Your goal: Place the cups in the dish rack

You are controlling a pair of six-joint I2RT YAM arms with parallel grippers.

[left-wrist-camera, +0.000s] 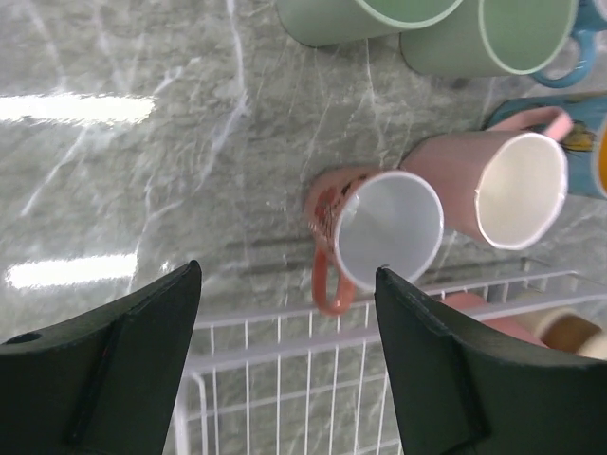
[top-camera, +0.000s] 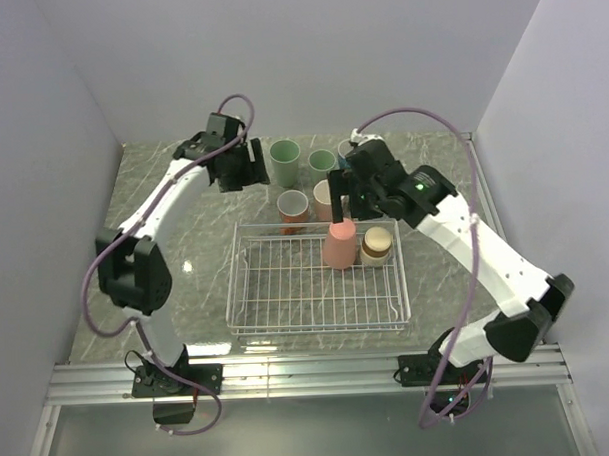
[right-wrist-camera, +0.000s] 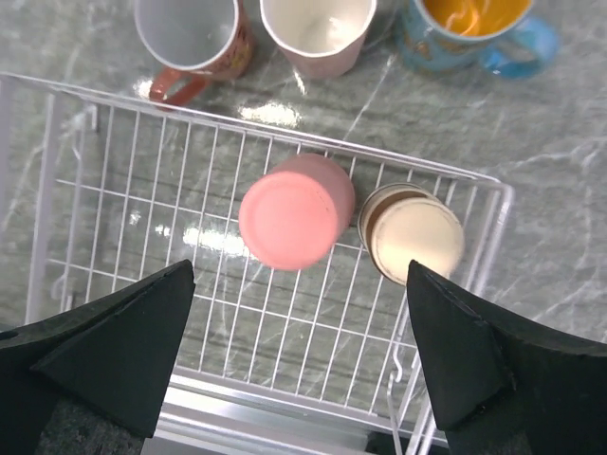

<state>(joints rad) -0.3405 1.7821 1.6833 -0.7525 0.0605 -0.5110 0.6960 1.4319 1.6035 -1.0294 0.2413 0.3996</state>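
Observation:
The salmon mug is standing with its opening up past the rack. Next, my left gripper raises and tilts the mug so that my right gripper can grab the mug's handle.
The white wire dish rack lies mid-table. In its far right corner stand an upturned pink cup and a short brown cup. Just beyond the rack stand a salmon mug and a pink cup, with two sage green cups farther back. My left gripper is open and empty above the table left of the salmon mug. My right gripper is open and empty above the upturned pink cup and brown cup. A blue mug stands behind the rack.
The near and left parts of the rack hold nothing. Grey walls close in the table on the left, back and right. A metal rail runs along the near edge by the arm bases.

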